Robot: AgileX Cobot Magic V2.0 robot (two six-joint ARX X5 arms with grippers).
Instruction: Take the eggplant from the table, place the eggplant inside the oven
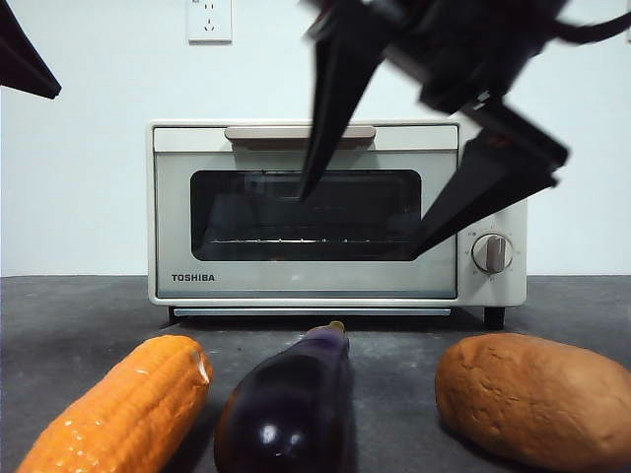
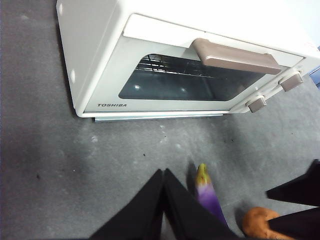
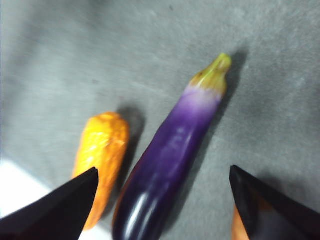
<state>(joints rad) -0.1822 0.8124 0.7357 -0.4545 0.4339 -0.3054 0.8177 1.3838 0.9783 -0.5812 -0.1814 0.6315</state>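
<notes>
I expect the glass door (image 1: 286, 219) to swing down and lie flat when I open the oven, since the beige handle (image 1: 271, 136) runs along the door's top edge.
The glossy purple eggplant (image 1: 291, 404) (image 3: 170, 155) lies on the dark grey table (image 1: 79, 315), its pale stem end (image 2: 202, 175) toward the oven. The cream oven (image 1: 296, 281) (image 2: 100, 60) stands behind it, glass door closed under the beige handle (image 1: 266, 132). My right gripper (image 1: 360, 225) (image 3: 163, 169) hangs open above the eggplant, apart from it, one jaw to each side. My left gripper (image 2: 162, 171) is shut on nothing and waits high at the left, showing as a black tip (image 1: 20, 59).
An orange corn cob (image 1: 123, 414) (image 3: 102, 150) lies beside the eggplant on the left. On the right sits a brown bread-like lump (image 1: 537, 394) (image 2: 260, 222). A white wall with a socket (image 1: 209, 20) rises behind the oven.
</notes>
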